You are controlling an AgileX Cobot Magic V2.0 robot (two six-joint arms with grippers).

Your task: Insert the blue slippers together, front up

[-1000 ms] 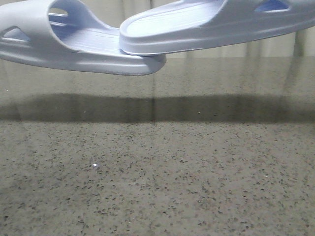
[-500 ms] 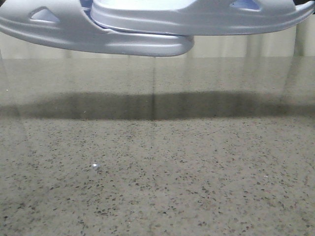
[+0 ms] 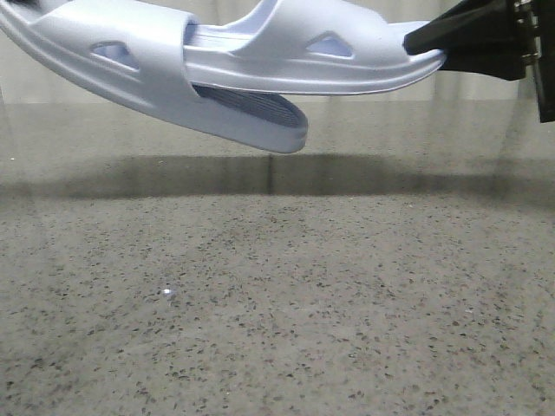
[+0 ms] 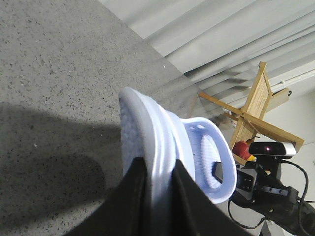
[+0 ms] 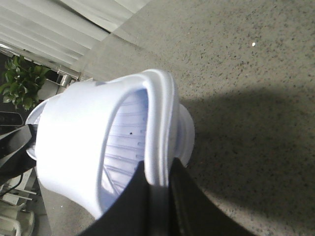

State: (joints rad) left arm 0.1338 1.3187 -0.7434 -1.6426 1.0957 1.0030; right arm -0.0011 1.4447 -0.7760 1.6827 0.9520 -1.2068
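Observation:
The slipper in my right gripper (image 3: 334, 71) goes front up through the other slipper's wide strap (image 3: 149, 62). I go on pushing it in until it fits snugly, and then let go.
Both blue slippers hang in the air above the table. The left slipper (image 3: 130, 74) slopes down to the right, heel end lowest. The right slipper (image 3: 303, 56) passes through its wide strap and runs out to the right. My right gripper (image 3: 434, 50) is shut on that slipper's far end. In the right wrist view the right gripper (image 5: 157, 160) pinches the slipper's rim (image 5: 160, 118). In the left wrist view my left gripper (image 4: 158, 159) is shut on the sole edge of the left slipper (image 4: 147, 128), with the other slipper (image 4: 211, 157) nested behind it.
The speckled stone table (image 3: 277, 303) lies well below the slippers, their shadow across its far half. Pale curtains hang behind. Off the table stand a wooden frame (image 4: 256, 108) and a potted plant (image 5: 22, 81).
The right slipper has slid further left through the left slipper's strap. The pair has tilted, the left slipper's heel now dipping down. The right gripper has come into the front view.

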